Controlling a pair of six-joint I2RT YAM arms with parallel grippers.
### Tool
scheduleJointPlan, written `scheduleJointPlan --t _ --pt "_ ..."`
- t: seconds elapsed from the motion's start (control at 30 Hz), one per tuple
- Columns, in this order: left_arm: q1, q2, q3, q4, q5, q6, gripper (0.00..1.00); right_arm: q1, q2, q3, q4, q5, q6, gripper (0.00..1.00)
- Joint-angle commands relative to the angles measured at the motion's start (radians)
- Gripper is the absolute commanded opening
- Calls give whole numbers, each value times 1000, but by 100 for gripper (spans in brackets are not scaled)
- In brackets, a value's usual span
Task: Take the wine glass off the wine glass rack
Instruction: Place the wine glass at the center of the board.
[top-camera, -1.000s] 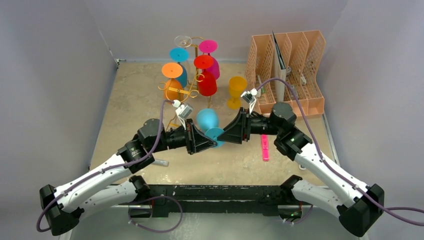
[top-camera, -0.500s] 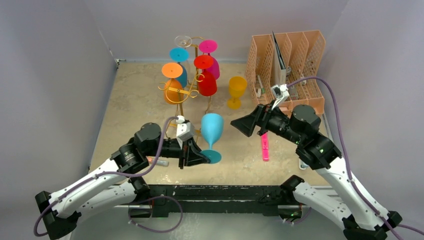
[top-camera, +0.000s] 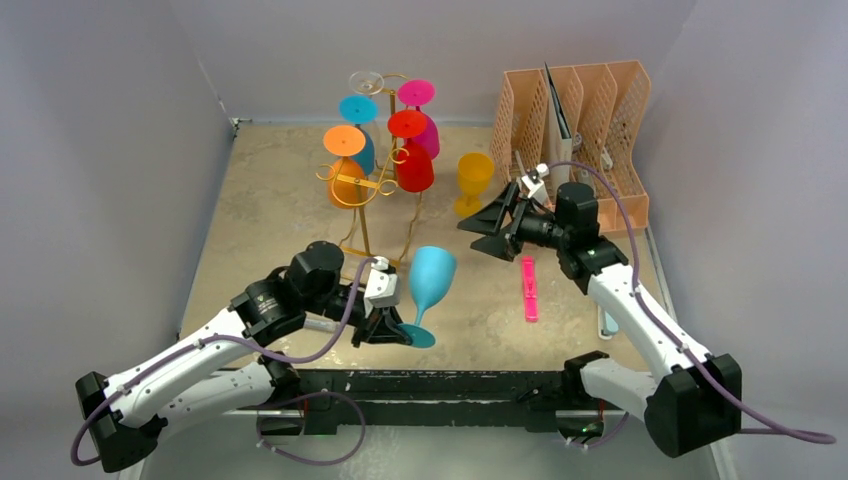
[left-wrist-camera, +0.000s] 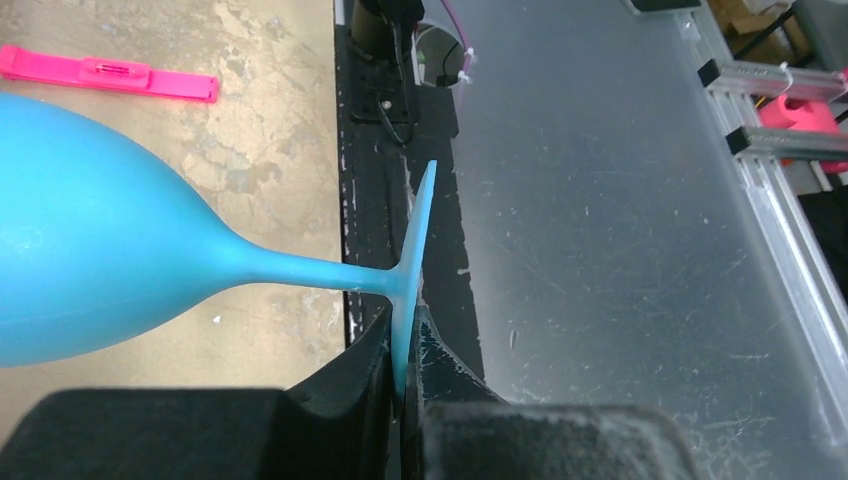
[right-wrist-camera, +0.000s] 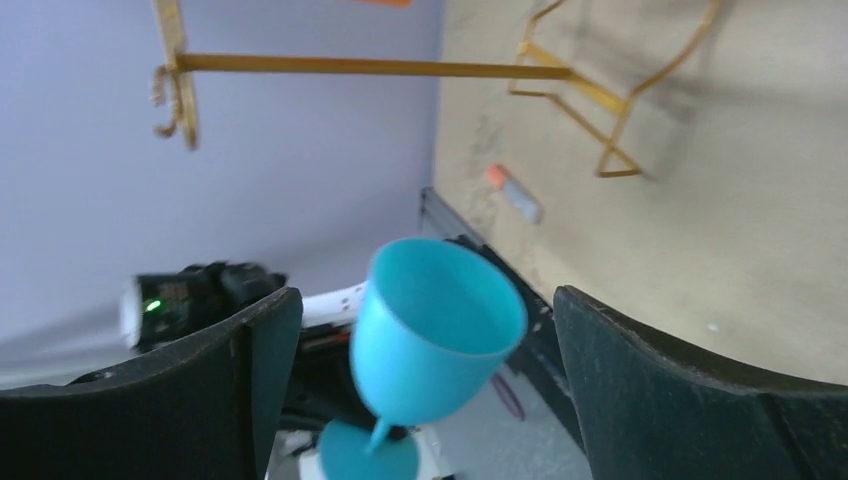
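The robot's left gripper is clamping the foot (top-camera: 419, 336) that the light blue glass must stand on, so next the right gripper takes hold of the bowl's rim (top-camera: 449, 257) before setting the glass down.
My left gripper (top-camera: 398, 330) is shut on the round foot of a light blue wine glass (top-camera: 430, 280) and holds it on its side, bowl toward the back and tilted a little down, near the table's front edge. In the left wrist view the foot (left-wrist-camera: 412, 260) sits edge-on between the closed fingers. The gold wire wine glass rack (top-camera: 372, 185) stands at the back and carries orange, blue, red, pink and clear glasses upside down. My right gripper (top-camera: 478, 232) is open and empty, right of the rack. It faces the blue glass (right-wrist-camera: 435, 335), which stands well apart from it.
A yellow glass (top-camera: 472, 182) stands upright right of the rack. A peach perforated file organiser (top-camera: 580, 140) is at the back right. A pink flat tool (top-camera: 529, 289) lies on the table right of centre. A small white object with an orange tip (right-wrist-camera: 512, 190) lies near the front left.
The left gripper has carried the blue glass toward the front edge and tipped it from upside down onto its side. The right gripper has let go of it, opened and drawn back toward the yellow glass.
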Motion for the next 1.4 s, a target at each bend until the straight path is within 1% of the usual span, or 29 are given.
scheduleJointPlan --t 0.0,0.13,0.2,0.27,0.3,0.37,0.47,0.53,0.6,0.7,0.8,0.87,0.9,1.0,1.17,1.37 --pt "2 -2 30 -38 9 141 0 1 -9 29 241 -191 102 95" --pt "1 -16 14 -57 26 232 0 4 2 77 168 -315 -18 95" --pt "2 -30 13 -55 17 243 0 5 8 115 52 -354 -99 95" --pt "2 -37 13 -49 16 250 0 10 20 151 -88 -366 -190 92" --pt "2 -38 12 -47 16 253 0 17 25 161 -124 -375 -214 90" --pt "2 -31 12 -44 25 257 0 44 38 159 -106 -396 -211 86" --pt "1 -12 15 -51 61 263 0 103 66 146 -27 -413 -190 84" --pt "1 -2 20 -52 80 261 0 139 90 155 -15 -411 -202 82" --pt "2 3 26 -56 94 256 0 154 110 164 -3 -412 -202 78" --pt "2 2 30 -64 100 256 0 156 131 178 43 -436 -191 69" --pt "2 -3 34 -83 84 261 0 157 140 192 46 -487 -191 59" --pt "2 -8 48 -137 54 288 0 157 135 195 44 -533 -195 50" --pt "2 -10 59 -170 40 307 0 157 129 195 43 -551 -197 48" --pt "2 -12 83 -226 15 336 0 160 110 197 31 -593 -204 44" --pt "2 10 97 -223 26 341 0 194 106 215 -26 -613 -236 41" --pt "1 16 86 -179 5 339 0 220 98 214 -35 -614 -246 28"
